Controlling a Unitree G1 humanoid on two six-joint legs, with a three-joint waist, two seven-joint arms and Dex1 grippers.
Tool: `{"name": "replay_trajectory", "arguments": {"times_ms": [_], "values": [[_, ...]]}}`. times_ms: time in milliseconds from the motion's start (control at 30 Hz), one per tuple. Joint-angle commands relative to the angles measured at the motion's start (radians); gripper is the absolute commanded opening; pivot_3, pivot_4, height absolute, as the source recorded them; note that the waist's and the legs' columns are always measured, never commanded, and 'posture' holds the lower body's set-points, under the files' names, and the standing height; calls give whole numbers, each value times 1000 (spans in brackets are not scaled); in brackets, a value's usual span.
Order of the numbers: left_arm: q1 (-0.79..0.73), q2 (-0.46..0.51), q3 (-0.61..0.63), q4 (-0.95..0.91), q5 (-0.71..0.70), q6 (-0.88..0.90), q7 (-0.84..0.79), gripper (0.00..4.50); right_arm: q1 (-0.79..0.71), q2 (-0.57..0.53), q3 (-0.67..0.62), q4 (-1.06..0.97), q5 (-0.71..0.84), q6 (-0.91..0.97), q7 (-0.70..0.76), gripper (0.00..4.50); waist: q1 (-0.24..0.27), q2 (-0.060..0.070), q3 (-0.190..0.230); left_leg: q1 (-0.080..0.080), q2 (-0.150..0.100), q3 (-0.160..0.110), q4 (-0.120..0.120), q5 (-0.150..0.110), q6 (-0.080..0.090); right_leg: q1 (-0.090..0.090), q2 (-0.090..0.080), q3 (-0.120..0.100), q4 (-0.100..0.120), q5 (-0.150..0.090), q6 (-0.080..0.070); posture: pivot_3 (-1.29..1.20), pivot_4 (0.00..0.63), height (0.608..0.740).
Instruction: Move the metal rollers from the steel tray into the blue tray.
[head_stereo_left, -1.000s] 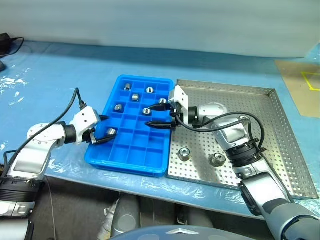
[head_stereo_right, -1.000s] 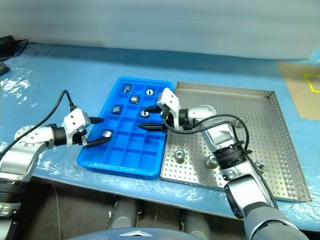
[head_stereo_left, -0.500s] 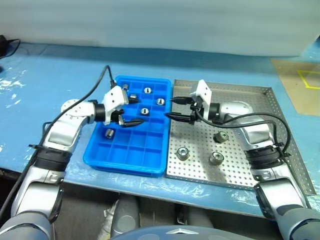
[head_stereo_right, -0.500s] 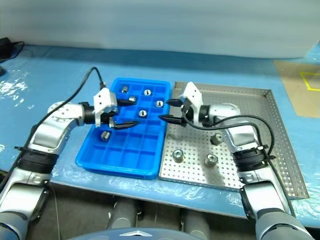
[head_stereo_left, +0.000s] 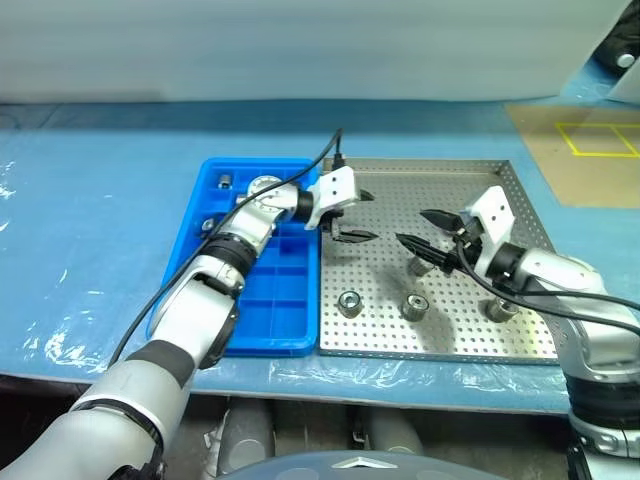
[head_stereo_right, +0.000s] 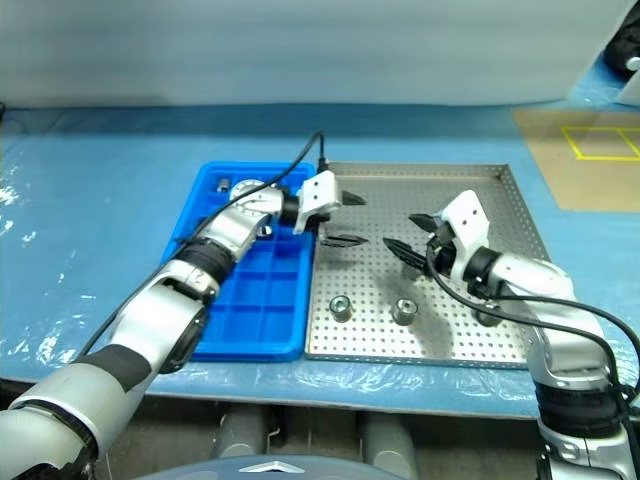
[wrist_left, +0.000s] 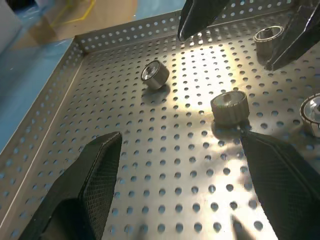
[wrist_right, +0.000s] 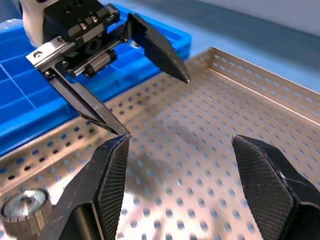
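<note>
I can see the metal roller (head_stereo_left: 420, 267) under my right gripper standing upright and clear of its neighbours, so my left gripper continues to reach until its open fingers straddle that roller (wrist_left: 230, 108).
The steel tray (head_stereo_left: 530, 215) lies right of the blue tray (head_stereo_left: 290, 320). Several metal rollers rest on its perforated floor, among them one (head_stereo_left: 349, 302) near the front left, one (head_stereo_left: 414, 306) beside it and one (head_stereo_left: 420, 265) under my right gripper. The blue tray holds a roller (head_stereo_left: 225, 180) in a far compartment. My left gripper (head_stereo_left: 365, 216) hangs open and empty over the steel tray's left part, pointing right. Facing it, my right gripper (head_stereo_left: 413, 226) is open and empty over the tray's middle. In the left wrist view, rollers (wrist_left: 154, 74) (wrist_left: 229, 106) lie beyond the open fingers (wrist_left: 95, 185).
A light blue covering (head_stereo_left: 100, 200) spreads over the table. A brown patch with yellow tape (head_stereo_left: 590, 140) lies at the far right. The two grippers' tips stand close together, a small gap apart, above the steel tray. The table's front edge runs just below both trays.
The view has swung. My left gripper has crossed from over the blue tray to over the steel tray. The right gripper has drawn back to the right. Both stay open.
</note>
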Motion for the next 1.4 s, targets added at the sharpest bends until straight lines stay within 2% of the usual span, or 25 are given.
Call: {"name": "replay_trajectory", "arguments": {"times_ms": [33, 300, 500, 1067, 1233, 1333, 1400], "values": [[-82, -57, 22, 101, 27, -53, 37, 4018, 45, -8, -76, -124, 41, 44, -55, 3349, -16, 0, 0, 0, 0, 0, 0, 0, 0, 0, 0, 0, 0, 0, 0, -553, 150, 740], [-114, -165, 6, 221, 121, -46, 82, 4018, 118, -15, -147, -225, 87, 100, -119, 3349, -54, 1, 0, 0, 0, -2, 6, -3, 3, 4, -1, 0, -2, 1, 2, -628, 150, 740], [-89, -185, 8, 241, 170, -38, 101, 4018, 144, -16, -160, -243, 98, 104, -147, 3349, -75, 1, 0, 0, -1, -3, 6, -4, 5, 4, -1, 0, -3, 1, 2, -645, 150, 740], [-24, -230, -20, 260, 290, -21, 245, 4018, 189, -27, -159, -238, 100, 79, -186, 3349, -84, 1, -1, -2, 0, -3, 7, -6, 11, 5, -3, 0, -7, 1, 2, -664, 150, 740], [-25, -233, -3, 262, 278, -15, 208, 4018, 190, -39, -158, -235, 93, 73, -187, 3349, -89, 1, -1, -2, 0, -3, 7, -7, 11, 6, -3, 0, -9, 2, 3, -665, 150, 740], [-22, -232, -13, 264, 297, -16, 245, 3455, 193, -41, -153, -232, 88, 69, -191, 3349, -97, 1, -1, -2, 0, -3, 7, -7, 12, 7, -3, 0, -10, 2, 3, -665, 150, 740], [-23, -232, -10, 266, 299, -5, 259, 2788, 193, -40, -150, -231, 88, 67, -193, 3349, -103, 2, -1, -3, 0, -3, 7, -8, 13, 7, -4, 0, -11, 2, 3, -663, 150, 740]]}}
